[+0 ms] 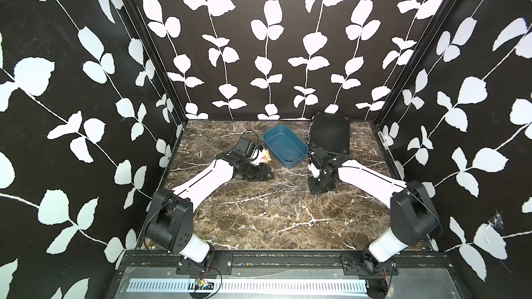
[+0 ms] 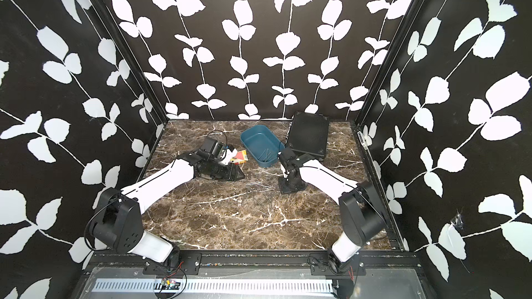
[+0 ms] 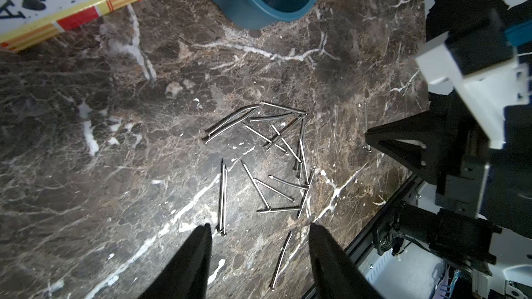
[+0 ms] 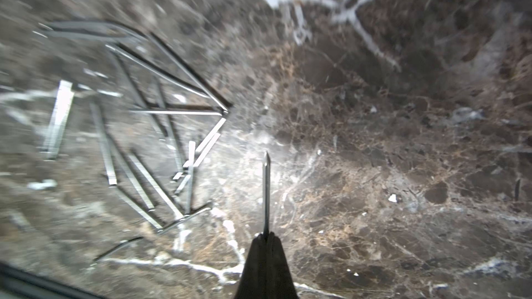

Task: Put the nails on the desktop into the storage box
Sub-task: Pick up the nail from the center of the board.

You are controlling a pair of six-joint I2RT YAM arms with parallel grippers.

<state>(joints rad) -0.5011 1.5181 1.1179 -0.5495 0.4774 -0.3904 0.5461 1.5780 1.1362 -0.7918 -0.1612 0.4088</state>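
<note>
The nail's pointed end [image 4: 266, 160] sticks out free of my right gripper's fingers, so my left gripper should keep moving open toward that nail [image 3: 365, 116] until its fingers surround it.
Several thin silvery nails [image 3: 273, 153] lie scattered in a heap on the brown marble desktop [image 1: 244, 225], seen in both top views [image 1: 288, 197] [image 2: 262, 194]. Behind them stands the teal storage box [image 1: 290, 163], with a few nails [image 1: 289, 155] in it. My right gripper [image 4: 266, 235] is shut on one nail [image 4: 266, 191], which sticks straight out past the fingertips just above the desktop, right of the heap. My left gripper [image 3: 259, 227] hangs open over the heap's near edge, with nothing between its fingers.
A red-and-white card box [image 1: 264, 157] lies just left of the storage box, beside my left wrist. A black ribbed flat case [image 1: 329, 133] sits at the back right, close to the storage box. Black leaf-patterned walls enclose three sides.
</note>
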